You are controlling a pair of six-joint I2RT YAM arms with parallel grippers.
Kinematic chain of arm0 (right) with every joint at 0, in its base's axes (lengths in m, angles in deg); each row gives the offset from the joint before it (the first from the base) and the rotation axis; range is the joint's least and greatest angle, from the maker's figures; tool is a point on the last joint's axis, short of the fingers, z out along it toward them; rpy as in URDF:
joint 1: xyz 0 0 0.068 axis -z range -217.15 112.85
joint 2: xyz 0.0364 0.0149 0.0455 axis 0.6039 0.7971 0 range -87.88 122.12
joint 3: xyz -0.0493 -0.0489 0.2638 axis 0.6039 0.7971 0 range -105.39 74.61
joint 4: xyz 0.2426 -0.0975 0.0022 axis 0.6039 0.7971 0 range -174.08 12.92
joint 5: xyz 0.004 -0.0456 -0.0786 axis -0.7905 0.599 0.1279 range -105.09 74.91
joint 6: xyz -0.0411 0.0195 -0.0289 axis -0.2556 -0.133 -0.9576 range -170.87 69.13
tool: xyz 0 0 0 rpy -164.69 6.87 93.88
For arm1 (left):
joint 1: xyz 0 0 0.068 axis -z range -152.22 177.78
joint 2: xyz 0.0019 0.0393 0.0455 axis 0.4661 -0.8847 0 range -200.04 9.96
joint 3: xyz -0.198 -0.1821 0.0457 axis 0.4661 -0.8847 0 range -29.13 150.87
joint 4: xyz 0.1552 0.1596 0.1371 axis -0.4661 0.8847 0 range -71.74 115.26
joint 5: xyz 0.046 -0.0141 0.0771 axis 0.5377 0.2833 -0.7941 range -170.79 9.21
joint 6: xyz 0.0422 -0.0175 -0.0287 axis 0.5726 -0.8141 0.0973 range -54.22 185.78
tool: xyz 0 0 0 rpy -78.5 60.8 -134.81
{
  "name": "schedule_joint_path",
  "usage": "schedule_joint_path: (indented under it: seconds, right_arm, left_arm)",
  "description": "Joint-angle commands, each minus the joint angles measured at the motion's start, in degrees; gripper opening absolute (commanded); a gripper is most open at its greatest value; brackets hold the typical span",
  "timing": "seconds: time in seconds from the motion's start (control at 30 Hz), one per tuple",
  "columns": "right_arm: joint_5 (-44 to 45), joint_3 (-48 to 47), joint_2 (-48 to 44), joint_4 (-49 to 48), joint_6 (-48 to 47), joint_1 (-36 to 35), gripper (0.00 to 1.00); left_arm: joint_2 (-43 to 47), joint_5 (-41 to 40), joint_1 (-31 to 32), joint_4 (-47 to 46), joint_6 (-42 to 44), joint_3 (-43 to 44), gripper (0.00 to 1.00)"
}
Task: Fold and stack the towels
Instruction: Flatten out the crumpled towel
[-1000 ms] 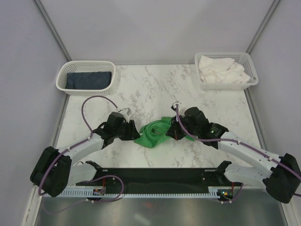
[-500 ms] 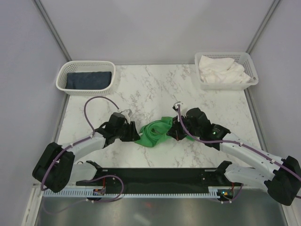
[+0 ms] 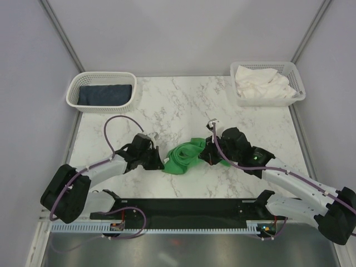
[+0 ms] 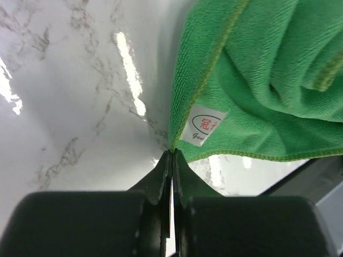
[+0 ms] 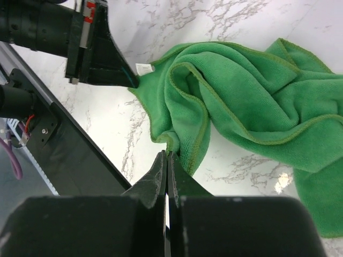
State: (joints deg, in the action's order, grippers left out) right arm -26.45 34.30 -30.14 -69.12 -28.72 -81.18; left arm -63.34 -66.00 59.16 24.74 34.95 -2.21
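Note:
The green towel lies in bunched folds (image 3: 186,154), so my left gripper and my right gripper need to raise its corners, pull it tight and lay it flat before folding it.
A bright green towel (image 3: 185,156) lies bunched on the marble table between my two arms. My left gripper (image 3: 161,162) is shut on its left corner, the one with the small white tag (image 4: 202,125); the jaws (image 4: 172,154) pinch the hem. My right gripper (image 3: 204,158) is shut on another corner of the green towel (image 5: 236,101), its tips (image 5: 168,155) meeting at the hem. The left gripper (image 5: 128,79) also shows in the right wrist view. A navy towel (image 3: 104,94) lies folded in the left basket. A white towel (image 3: 260,84) is heaped in the right basket.
A white mesh basket (image 3: 73,98) stands at the back left corner, another (image 3: 296,78) at the back right. A black rail (image 3: 189,210) runs along the table's near edge between the arm bases. Grey walls enclose the table.
My left gripper has closed on the tagged corner of the green towel. Both arms have shifted slightly and the towel is still bunched much as before.

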Motion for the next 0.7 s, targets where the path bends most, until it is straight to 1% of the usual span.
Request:
schedule_joint_path:
  seconds: [0.0,0.03,0.07,0.1,0.13,0.17,0.2,0.27,0.3,0.37,0.43,0.47,0.57,0.63,0.67]
  right_arm:
    - [5.1,-4.9,-2.2,1.8,0.8,-0.1,0.0]
    - [6.9,-6.9,-2.4,3.1,0.6,-0.1,0.0]
    - [10.9,-11.6,-2.9,6.0,0.4,-0.1,0.0]
    - [12.7,-14.2,-3.2,7.4,-0.4,-0.1,0.0]
    - [14.8,-16.8,-3.3,9.0,-0.7,-0.1,0.0]
    - [16.4,-21.8,-4.1,11.6,-1.0,-0.1,0.0]
    - [19.1,-24.0,-4.7,12.5,-1.2,-0.1,0.0]
    - [19.6,-29.7,-7.3,13.6,-1.8,-0.1,0.0]
    - [19.5,-31.6,-8.0,13.8,-2.5,-0.1,0.0]
    - [20.2,-36.8,-10.3,13.6,-2.7,-0.1,0.0]
    - [20.8,-39.8,-11.6,12.8,-2.4,-0.1,0.0]
    - [20.5,-41.5,-13.0,10.6,-2.4,-0.1,0.0]
    - [18.8,-42.6,-15.6,5.6,-1.1,-0.1,0.0]
    - [18.4,-44.1,-16.0,5.6,-0.9,-0.1,0.0]
    - [16.7,-45.3,-16.0,5.8,-0.9,-0.1,0.0]
  left_arm:
    - [4.2,3.8,0.4,5.0,-3.3,6.5,0.02]
    - [5.9,4.5,0.4,8.3,-4.1,8.6,0.02]
    - [9.5,6.1,0.4,9.9,-4.7,11.1,0.02]
    - [11.2,6.9,0.4,11.2,-6.4,13.8,0.02]
    - [12.6,7.7,0.4,12.4,-7.4,20.0,0.02]
    - [15.0,9.0,0.4,15.0,-8.5,23.3,0.02]
    - [15.8,9.8,0.4,16.2,-10.1,29.7,0.02]
    - [17.4,10.5,0.4,20.0,-11.5,35.6,0.02]
    - [19.1,10.4,0.4,20.8,-13.4,40.4,0.02]
    - [20.6,10.3,0.4,21.2,-16.0,44.1,0.02]
    - [22.1,11.0,0.4,20.9,-20.1,48.8,0.02]
    - [22.8,10.9,0.4,20.8,-21.3,50.2,0.02]
    - [24.5,9.6,0.4,20.2,-24.6,54.6,0.02]
    - [25.2,9.1,0.4,20.1,-25.7,57.0,0.02]
    - [25.4,9.4,0.4,20.1,-26.1,57.6,0.02]
